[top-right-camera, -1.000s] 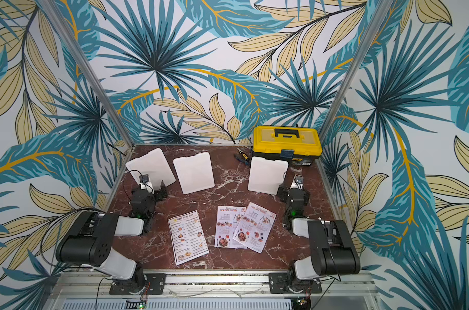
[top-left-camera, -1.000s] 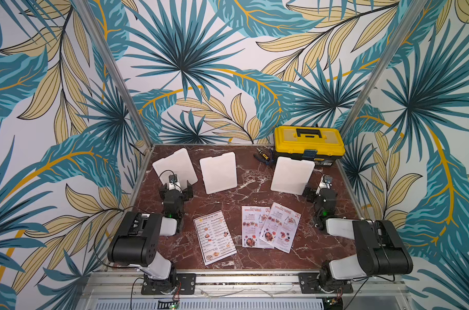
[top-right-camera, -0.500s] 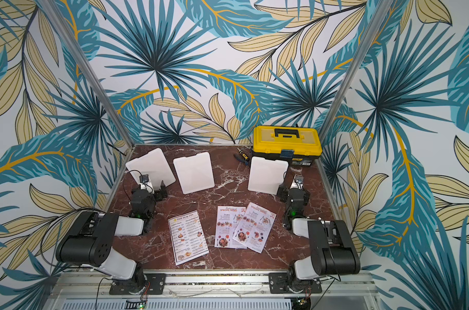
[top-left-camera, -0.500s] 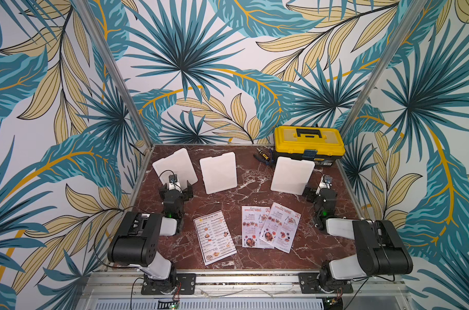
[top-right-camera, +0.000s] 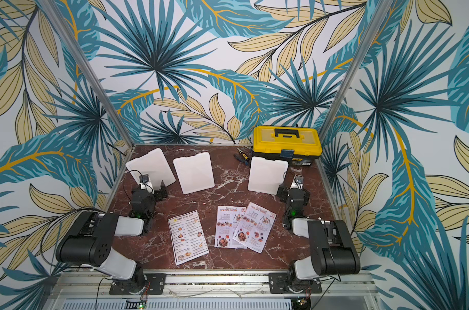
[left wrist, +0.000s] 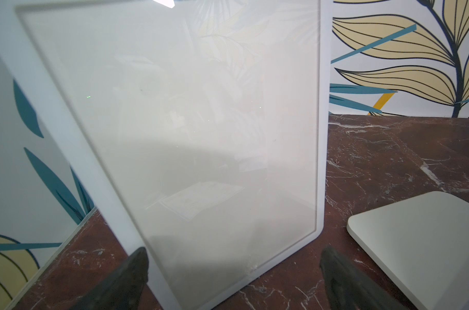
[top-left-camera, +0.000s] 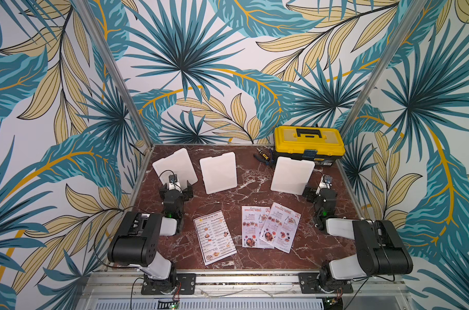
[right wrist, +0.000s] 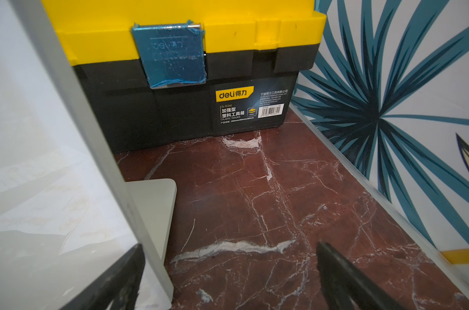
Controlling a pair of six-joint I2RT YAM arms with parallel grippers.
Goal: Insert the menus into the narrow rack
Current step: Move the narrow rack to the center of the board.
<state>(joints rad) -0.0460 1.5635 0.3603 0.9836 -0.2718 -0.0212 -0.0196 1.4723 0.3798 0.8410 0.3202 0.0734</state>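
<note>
My left gripper should help move the holder by the toolbox inward, because it stands apart from the other holders. It should first go to that holder's free edge.
Three menus lie flat at the table's front: a white "DIM SUM INN" sheet, and two overlapping red-titled "SPECIAL MENU" sheets. Three white upright holders stand behind them; which one is the narrow rack I cannot tell. My left gripper is open, low on the table facing the left holder. My right gripper is open beside the right holder. Neither holds anything.
A yellow and black toolbox sits at the back right corner, with a small hand tool lying to its left. Patterned walls close in the marble table on three sides.
</note>
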